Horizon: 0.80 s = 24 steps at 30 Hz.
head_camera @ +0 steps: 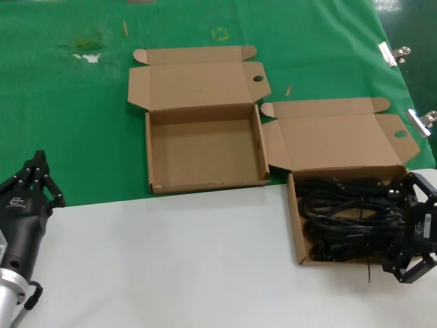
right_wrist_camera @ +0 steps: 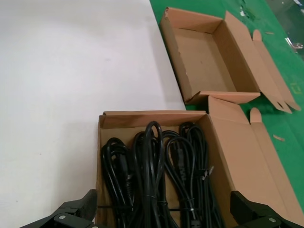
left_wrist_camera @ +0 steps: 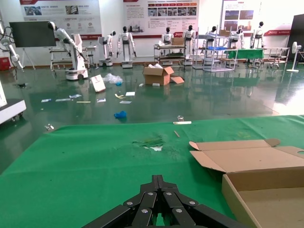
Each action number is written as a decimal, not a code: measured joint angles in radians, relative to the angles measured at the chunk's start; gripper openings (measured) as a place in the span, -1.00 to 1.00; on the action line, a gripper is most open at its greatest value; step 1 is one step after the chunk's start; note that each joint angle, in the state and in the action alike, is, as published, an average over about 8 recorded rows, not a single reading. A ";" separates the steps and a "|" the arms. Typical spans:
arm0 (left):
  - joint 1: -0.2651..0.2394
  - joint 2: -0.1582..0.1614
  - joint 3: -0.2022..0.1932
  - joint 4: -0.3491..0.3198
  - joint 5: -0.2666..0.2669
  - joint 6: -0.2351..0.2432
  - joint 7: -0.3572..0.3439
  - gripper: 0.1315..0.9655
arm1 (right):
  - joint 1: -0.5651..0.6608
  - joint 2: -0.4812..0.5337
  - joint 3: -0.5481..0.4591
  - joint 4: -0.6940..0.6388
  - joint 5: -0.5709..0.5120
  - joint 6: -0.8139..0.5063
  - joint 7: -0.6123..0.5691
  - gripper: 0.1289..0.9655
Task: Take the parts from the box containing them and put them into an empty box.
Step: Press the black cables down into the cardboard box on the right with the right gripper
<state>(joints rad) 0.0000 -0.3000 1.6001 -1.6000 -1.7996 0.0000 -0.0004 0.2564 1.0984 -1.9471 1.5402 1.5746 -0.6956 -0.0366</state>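
Observation:
I expect the raised cable bundle to stay coiled and come free of its neighbours when I lift it, because a tie [right_wrist_camera: 150, 196] pulls the raised cable bundle's middle [right_wrist_camera: 151, 173] tight.
The box containing them [head_camera: 295, 225] stands open at the right on the white table, its lid folded back. Several black cable bundles, the parts [head_camera: 345, 219], lie in it side by side; the right wrist view shows them too [right_wrist_camera: 156, 175]. My right gripper [head_camera: 401, 229] is open wide over that box's right side, its fingers straddling the bundles [right_wrist_camera: 164, 221] and holding nothing. The empty box [head_camera: 205, 147] stands open on the green mat at the middle, also seen in the right wrist view [right_wrist_camera: 204, 57] and the left wrist view [left_wrist_camera: 266, 194]. My left gripper [head_camera: 34, 179] is shut and empty, parked at the far left [left_wrist_camera: 157, 183].
A green mat [head_camera: 68, 123] covers the far half of the table; the near half is white [head_camera: 171, 253]. Two metal binder clips [head_camera: 392, 53] [head_camera: 423, 119] lie at the mat's right edge. The two boxes' lids nearly touch.

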 joint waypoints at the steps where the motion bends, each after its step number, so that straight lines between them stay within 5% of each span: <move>1: 0.000 0.000 0.000 0.000 0.000 0.000 0.000 -0.98 | 0.000 -0.004 0.001 -0.002 -0.005 -0.004 -0.002 1.00; 13: 0.000 0.000 0.000 0.000 0.000 0.000 0.000 -0.98 | -0.012 -0.042 0.028 -0.024 -0.047 -0.029 -0.019 0.92; 24: 0.000 0.000 0.000 0.000 0.000 0.000 0.000 -0.98 | -0.025 -0.061 0.054 -0.029 -0.071 -0.040 -0.024 0.58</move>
<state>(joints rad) 0.0000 -0.3000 1.6001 -1.6000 -1.7996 0.0000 -0.0004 0.2310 1.0372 -1.8933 1.5117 1.5040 -0.7354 -0.0606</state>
